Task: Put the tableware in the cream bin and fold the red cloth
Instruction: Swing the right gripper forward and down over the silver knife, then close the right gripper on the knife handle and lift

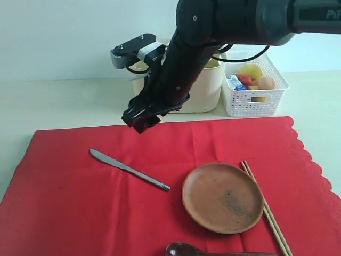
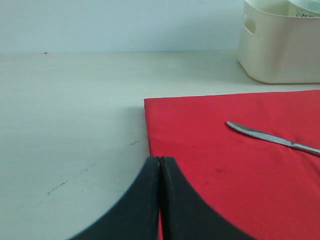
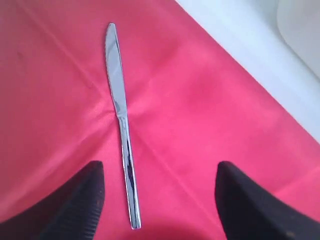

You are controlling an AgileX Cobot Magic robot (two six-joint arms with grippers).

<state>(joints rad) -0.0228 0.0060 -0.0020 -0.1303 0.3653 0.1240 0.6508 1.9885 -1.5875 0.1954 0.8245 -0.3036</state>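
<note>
My right gripper's open fingers have the knife's handle (image 1: 150, 178) running lengthwise along the gap between them, so I carry on going down until they are on both sides of the knife's middle (image 1: 126, 167), and then close them.
The red cloth (image 1: 80, 202) lies flat on the table. On it rest a metal knife (image 1: 128, 169), a round brown plate (image 1: 222, 197), wooden chopsticks (image 1: 265, 208) and a dark brown spoon (image 1: 184, 249) at the front edge. My right gripper (image 1: 141, 120) hangs open above the cloth just behind the knife; in the right wrist view the knife (image 3: 122, 125) lies below the open right gripper (image 3: 160, 167), its handle end nearer one finger. My left gripper (image 2: 160, 161) is shut on nothing, high over the cloth's corner (image 2: 240, 165). The cream bin (image 1: 205, 85) stands behind, a pale bowl (image 2: 305, 7) inside.
A white lattice basket (image 1: 254, 85) with foods stands to the right of the bin. The right arm (image 1: 213, 32) crosses in front of the bin. Bare pale table (image 2: 70, 115) stretches to the left of the cloth.
</note>
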